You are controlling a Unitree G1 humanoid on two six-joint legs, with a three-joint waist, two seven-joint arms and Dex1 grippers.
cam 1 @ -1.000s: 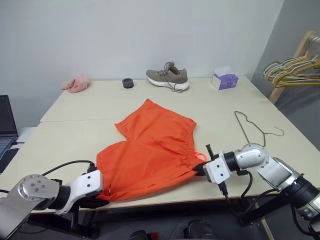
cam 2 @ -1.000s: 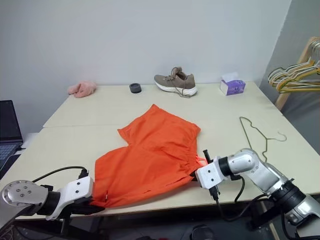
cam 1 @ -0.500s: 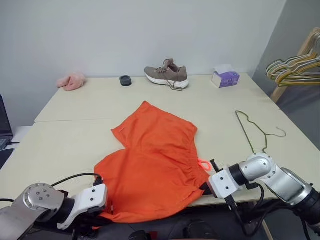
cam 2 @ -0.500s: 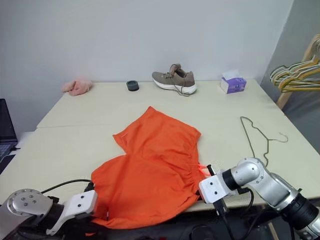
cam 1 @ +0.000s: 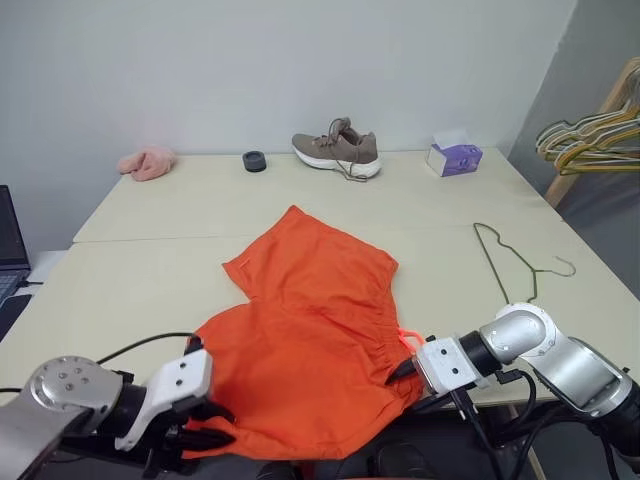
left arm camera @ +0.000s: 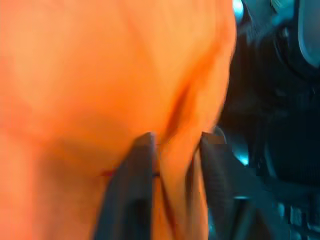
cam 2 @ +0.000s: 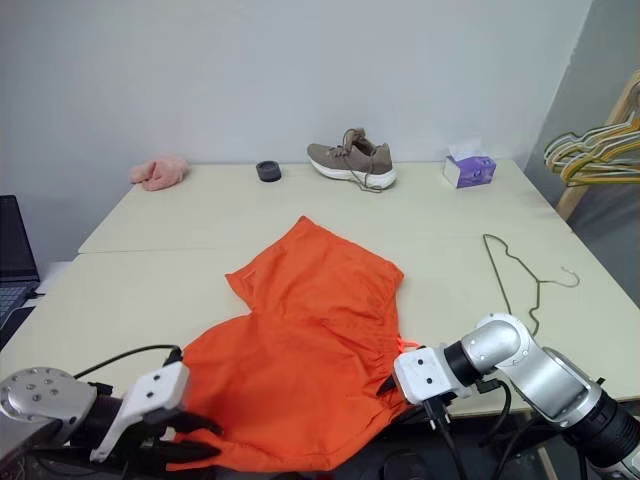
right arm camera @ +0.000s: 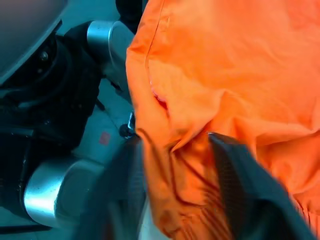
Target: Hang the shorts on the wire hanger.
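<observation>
The waistband is bunched up in soft puckers [cam 1: 388, 328], so it should open wide and let the wire hanger [cam 1: 533, 269] inside when I push the hanger in.
The bright orange shorts [cam 1: 310, 320] lie spread in the middle of the table, their near edge hanging over the table's front edge. My left gripper [cam 1: 212, 428] is at their near left corner, open, with a fold of the fabric between its fingers [left arm camera: 142, 170]. My right gripper [cam 1: 400, 368] is at the gathered waistband by the pink drawstring loop [cam 1: 408, 336], also open, with bunched fabric between its fingers [right arm camera: 227, 170]. The thin olive-green wire hanger [cam 1: 510, 262] lies flat on the table to the right of the shorts, apart from them.
Along the far edge of the table [cam 1: 150, 280] stand a brown shoe [cam 1: 337, 153], a purple tissue box [cam 1: 455, 157], a small black ring [cam 1: 254, 160] and a pink fluffy item [cam 1: 147, 162]. A wooden rack with bunched hangers [cam 1: 590, 135] stands at the right, a laptop [cam 1: 8, 250] at the left.
Both grippers have come back toward me, drawing the shorts' near edge over the table's front edge. Their fingers, shut on the fabric before, now stand apart.
</observation>
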